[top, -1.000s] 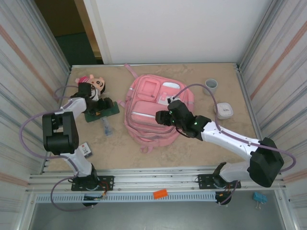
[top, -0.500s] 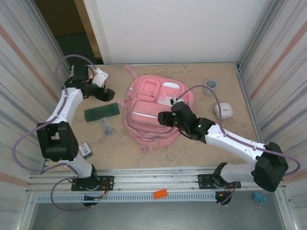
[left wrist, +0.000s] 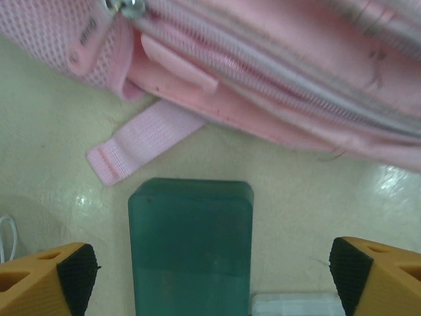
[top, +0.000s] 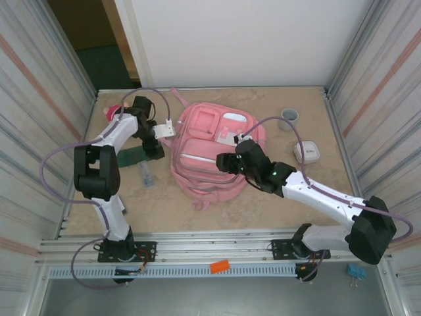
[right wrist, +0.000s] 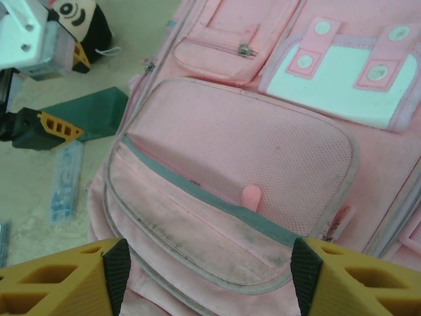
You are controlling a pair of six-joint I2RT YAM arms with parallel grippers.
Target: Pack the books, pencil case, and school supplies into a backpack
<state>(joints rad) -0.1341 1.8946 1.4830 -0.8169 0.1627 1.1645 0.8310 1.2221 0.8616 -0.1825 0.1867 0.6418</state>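
I should keep lowering my left gripper, as its open fingers are on both sides of the dark green pencil case's narrow width point(left wrist: 191, 230), until they can close on its long sides point(left wrist: 250, 247).
The pink backpack point(top: 209, 153) lies flat mid-table. The dark green pencil case point(top: 131, 157) rests on the table just left of it. My left gripper point(top: 152, 148) hovers at its right end, open. In the left wrist view the pencil case point(left wrist: 191, 243) lies between the wide-apart fingers of the left gripper point(left wrist: 214, 273), untouched, with the backpack point(left wrist: 296, 66) and a loose strap point(left wrist: 145, 141) beyond. My right gripper point(top: 223, 162) hangs open over the backpack's front pocket point(right wrist: 230, 171), the right gripper point(right wrist: 210, 270) holding nothing. A slim clear plastic case with blue contents point(top: 146, 176) lies near the pencil case. The books are out of view.
A plush doll point(top: 114, 110) lies at the far left, partly behind the left arm. A grey cup point(top: 289, 117) and a small white box point(top: 307, 153) stand right of the backpack. Metal walls close in both sides.
The left arm shifted a little toward the backpack's left edge, above the pencil case, and its jaws opened wider. The right arm barely moved.
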